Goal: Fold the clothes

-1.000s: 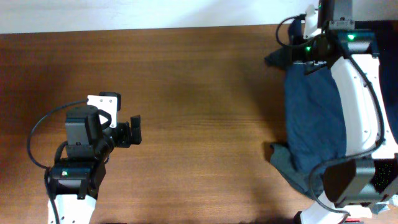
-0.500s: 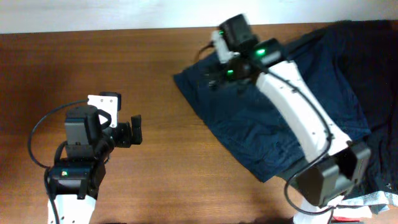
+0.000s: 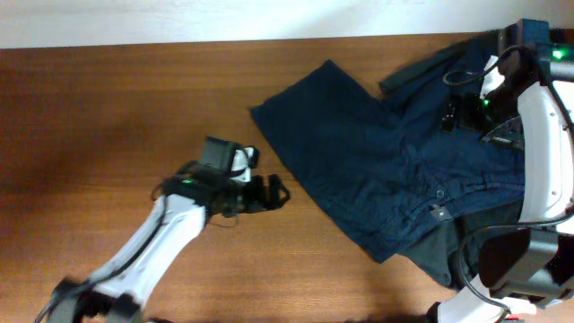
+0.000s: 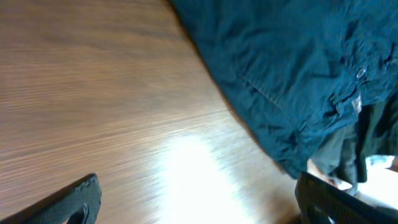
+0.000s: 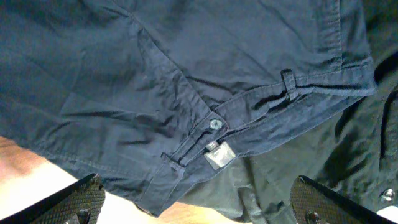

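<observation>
I can see the navy blue trousers' waistband on the charcoal garment, so my left gripper should drag them by their long edge [image 3: 309, 185] onto clear wood before folding.
The clothes lie on the right half of the table. Navy blue trousers [image 3: 377, 161] are spread out at a slant, with the waistband button [image 5: 215, 124] and a white label [image 5: 217, 155] facing up. A charcoal garment [image 3: 439, 260] shows from under their lower right edge. My left gripper [image 3: 276, 193] is open just left of the trousers' lower left hem [image 4: 292, 68], over bare wood. My right gripper [image 3: 456, 112] hangs open above the waistband, holding nothing.
The wooden table [image 3: 134, 108] runs left to a white wall strip [image 3: 179, 18] along the far edge. More dark cloth [image 3: 421, 72] bunches at the back right, under the right arm [image 3: 547, 152]. The left arm [image 3: 161, 233] stretches diagonally from the front left.
The trousers went from a heap at the right edge to spread across the table. My right gripper has let go and pulled back right. My left arm has reached out to the trousers' edge.
</observation>
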Available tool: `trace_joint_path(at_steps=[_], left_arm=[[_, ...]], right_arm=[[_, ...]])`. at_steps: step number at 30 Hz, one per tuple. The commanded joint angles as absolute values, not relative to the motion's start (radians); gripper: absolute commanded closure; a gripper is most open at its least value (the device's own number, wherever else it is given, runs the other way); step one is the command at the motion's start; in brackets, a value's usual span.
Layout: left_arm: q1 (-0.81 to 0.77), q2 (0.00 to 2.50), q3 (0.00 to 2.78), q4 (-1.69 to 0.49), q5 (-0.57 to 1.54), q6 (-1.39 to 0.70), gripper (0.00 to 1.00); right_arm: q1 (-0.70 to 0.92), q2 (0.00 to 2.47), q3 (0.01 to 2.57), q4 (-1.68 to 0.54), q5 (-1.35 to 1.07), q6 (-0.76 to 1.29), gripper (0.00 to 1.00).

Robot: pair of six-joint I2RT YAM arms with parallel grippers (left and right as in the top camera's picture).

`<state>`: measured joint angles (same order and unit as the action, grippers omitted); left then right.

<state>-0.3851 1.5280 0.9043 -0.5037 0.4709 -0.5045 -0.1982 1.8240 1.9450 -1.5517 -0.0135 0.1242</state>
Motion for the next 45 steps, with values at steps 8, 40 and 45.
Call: trace_joint_path(at_steps=[8, 40, 45], left_arm=[[-0.734, 1.891, 0.919, -0.006, 0.535, -0.86, 0.01], [-0.031, 1.891, 1.123, -0.794, 0.482, -0.517, 0.01], [-0.203, 1.892, 0.98, -0.55, 0.435, -0.789, 0.33]], right_arm=[[-0.204, 1.807, 1.949, -1.556, -0.034, 0.133, 0.01], [-0.204, 1.807, 1.949, -1.556, -0.033, 0.133, 0.01], [-0.204, 1.807, 1.949, -1.557, -0.033, 0.133, 0.01]])
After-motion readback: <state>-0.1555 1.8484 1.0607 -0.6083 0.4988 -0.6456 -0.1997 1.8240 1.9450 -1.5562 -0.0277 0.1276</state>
